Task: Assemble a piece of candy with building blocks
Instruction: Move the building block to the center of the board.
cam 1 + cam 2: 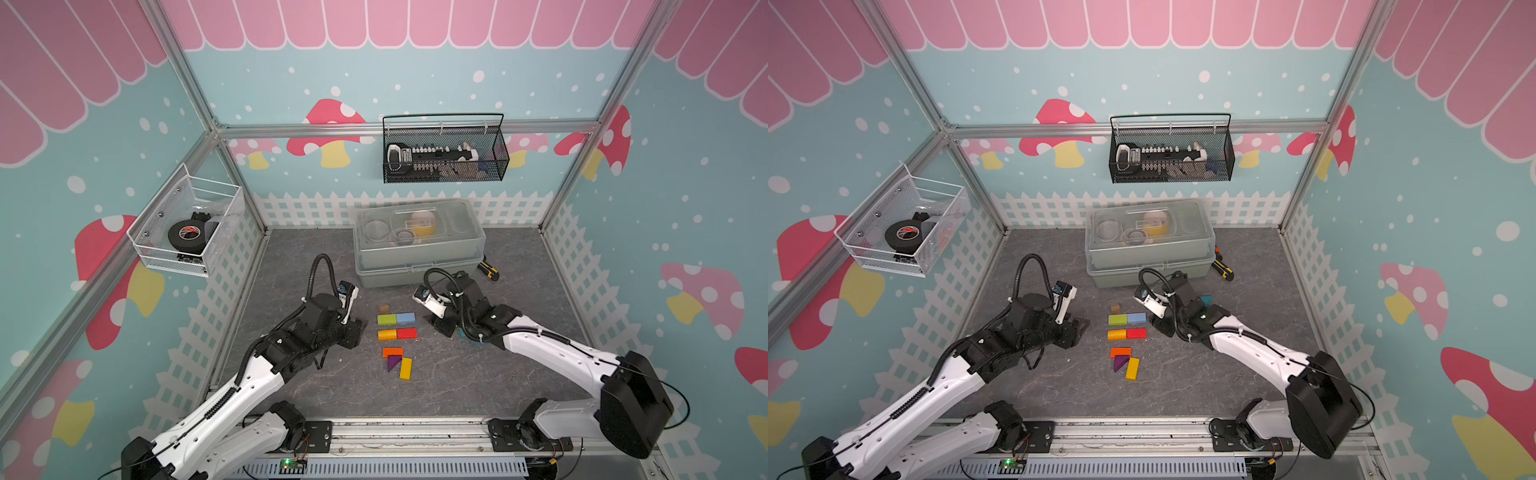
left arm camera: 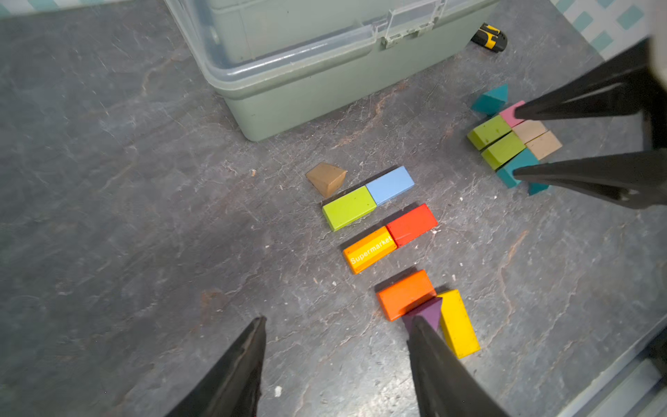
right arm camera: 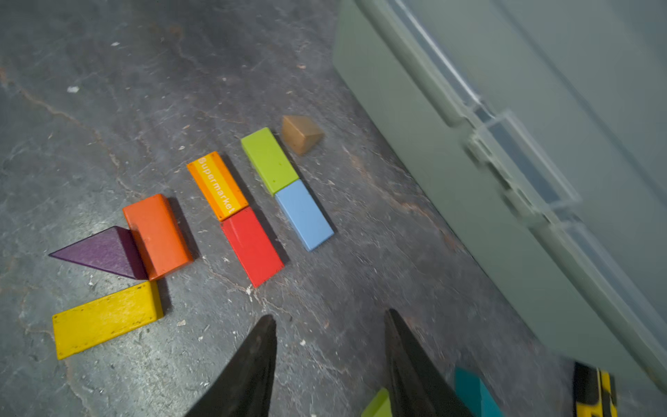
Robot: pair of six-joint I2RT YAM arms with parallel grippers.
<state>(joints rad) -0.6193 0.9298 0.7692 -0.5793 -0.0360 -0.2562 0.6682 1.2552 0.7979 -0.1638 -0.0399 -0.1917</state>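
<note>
The purple prism is against the yellow bar, so the robot's left gripper should shift the prism toward the front rail before the yellow bar is joined to the orange bar's end.
Building blocks lie flat on the grey mat between my arms. A tan prism is farthest back. Then come a green bar end to end with a blue bar, and an orange "Supermarket" bar with a red bar. Nearest are an orange bar, a purple prism and a yellow bar. A second cluster of green, tan, pink and teal blocks lies under my right arm. My left gripper is open and empty, left of the rows. My right gripper is open and empty, right of them.
A grey-green plastic box with a clear lid stands right behind the blocks. A yellow and black tool lies by its right corner. Wire baskets hang on the left wall and back wall. A metal rail runs along the front.
</note>
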